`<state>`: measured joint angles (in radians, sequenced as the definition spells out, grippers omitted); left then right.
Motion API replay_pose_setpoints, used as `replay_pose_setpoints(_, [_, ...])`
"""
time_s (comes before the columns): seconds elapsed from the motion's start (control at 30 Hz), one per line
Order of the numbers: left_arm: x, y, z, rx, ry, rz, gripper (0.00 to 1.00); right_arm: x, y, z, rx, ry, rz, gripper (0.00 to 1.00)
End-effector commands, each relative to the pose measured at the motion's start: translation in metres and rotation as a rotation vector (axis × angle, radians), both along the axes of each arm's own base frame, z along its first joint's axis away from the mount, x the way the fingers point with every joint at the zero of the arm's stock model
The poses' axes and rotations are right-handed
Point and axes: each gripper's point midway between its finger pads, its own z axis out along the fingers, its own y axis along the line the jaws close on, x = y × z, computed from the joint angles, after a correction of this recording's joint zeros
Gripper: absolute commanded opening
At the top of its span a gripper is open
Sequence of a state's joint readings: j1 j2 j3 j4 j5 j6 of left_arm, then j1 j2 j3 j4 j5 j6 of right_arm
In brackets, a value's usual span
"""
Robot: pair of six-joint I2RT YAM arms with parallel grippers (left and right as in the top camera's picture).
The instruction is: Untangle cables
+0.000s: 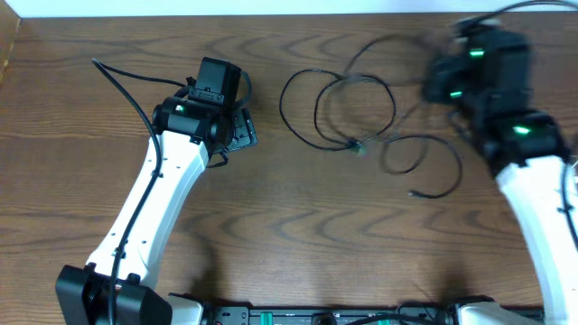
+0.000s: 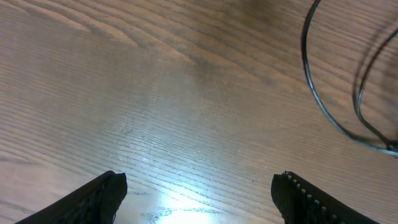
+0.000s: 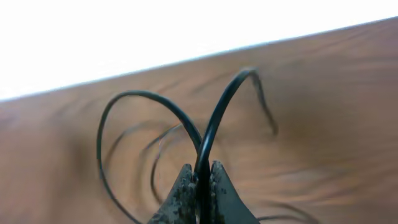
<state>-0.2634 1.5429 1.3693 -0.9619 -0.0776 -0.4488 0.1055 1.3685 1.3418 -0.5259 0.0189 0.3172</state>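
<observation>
The held black cable's loose end (image 1: 417, 193) is outside the resting loops (image 1: 354, 143). I should keep pulling the cable away with my right gripper until it is clear of those loops, and then let go.
Thin black cables (image 1: 339, 113) lie in overlapping loops on the wooden table, centre right in the overhead view, with a small plug end (image 1: 414, 193) at the front. My left gripper (image 1: 237, 126) is open and empty, just left of the loops; the left wrist view shows its fingers (image 2: 199, 193) spread over bare wood, with a cable loop (image 2: 323, 93) at upper right. My right gripper (image 1: 447, 77) is blurred at the far right. The right wrist view shows it (image 3: 201, 177) shut on a black cable (image 3: 217, 118) that arcs upward. No white cable shows.
The table's far edge (image 1: 271, 14) meets a white wall. The left table edge (image 1: 7, 63) shows at far left. Thick black arm cables (image 1: 135, 99) run along the left arm. Arm bases (image 1: 117, 298) stand at the front edge.
</observation>
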Motion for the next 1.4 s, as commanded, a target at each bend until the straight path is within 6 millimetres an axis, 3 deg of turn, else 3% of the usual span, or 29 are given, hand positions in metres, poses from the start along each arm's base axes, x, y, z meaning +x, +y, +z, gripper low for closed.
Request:
replay_pose_setpoints(0.0, [0.001, 0.002, 0.004, 0.006, -0.011, 0.014, 0.8, -0.008, -0.076, 0.029, -0.096, -0.08, -0.224, 0.01])
replay_pose_setpoints(0.03, [0.001, 0.002, 0.004, 0.005, -0.011, 0.014, 0.8, -0.012, -0.106, 0.039, -0.098, -0.109, -0.3, 0.01])
replay_pose_setpoints(0.07, [0.001, 0.002, 0.004, 0.006, -0.011, 0.014, 0.8, -0.015, -0.124, 0.043, -0.1, -0.123, -0.344, 0.01])
replay_pose_setpoints(0.23, [0.001, 0.002, 0.004, 0.006, -0.011, 0.014, 0.8, -0.034, -0.195, 0.051, -0.105, -0.151, -0.522, 0.01])
replay_pose_setpoints(0.5, [0.001, 0.002, 0.004, 0.005, -0.011, 0.015, 0.8, -0.057, -0.248, 0.041, -0.113, -0.111, -0.659, 0.01])
replay_pose_setpoints(0.57, [0.001, 0.002, 0.004, 0.005, -0.011, 0.014, 0.8, -0.058, -0.256, 0.03, -0.116, -0.078, -0.673, 0.01])
replay_pose_setpoints(0.7, [0.0, 0.002, 0.003, 0.004, -0.006, 0.013, 0.8, -0.057, -0.288, -0.017, -0.105, 0.056, -0.726, 0.01])
replay_pose_setpoints(0.93, [0.0, 0.002, 0.003, 0.003, -0.006, 0.013, 0.8, -0.055, -0.307, -0.088, -0.06, 0.247, -0.744, 0.01])
replay_pose_setpoints(1.13, [0.0, 0.002, 0.003, 0.003, -0.006, 0.013, 0.8, -0.052, -0.312, -0.109, -0.048, 0.289, -0.742, 0.01])
replay_pose_setpoints(1.17, [0.0, 0.002, 0.003, 0.003, -0.006, 0.013, 0.8, -0.052, -0.312, -0.108, -0.047, 0.285, -0.741, 0.04])
replay_pose_setpoints(1.23, [0.0, 0.002, 0.003, 0.003, -0.007, 0.013, 0.8, -0.042, -0.306, -0.104, -0.043, 0.256, -0.671, 0.25])
replay_pose_setpoints(1.37, [0.0, 0.002, 0.003, 0.003, -0.006, 0.013, 0.8, -0.033, -0.296, -0.103, -0.012, 0.236, -0.604, 0.4])
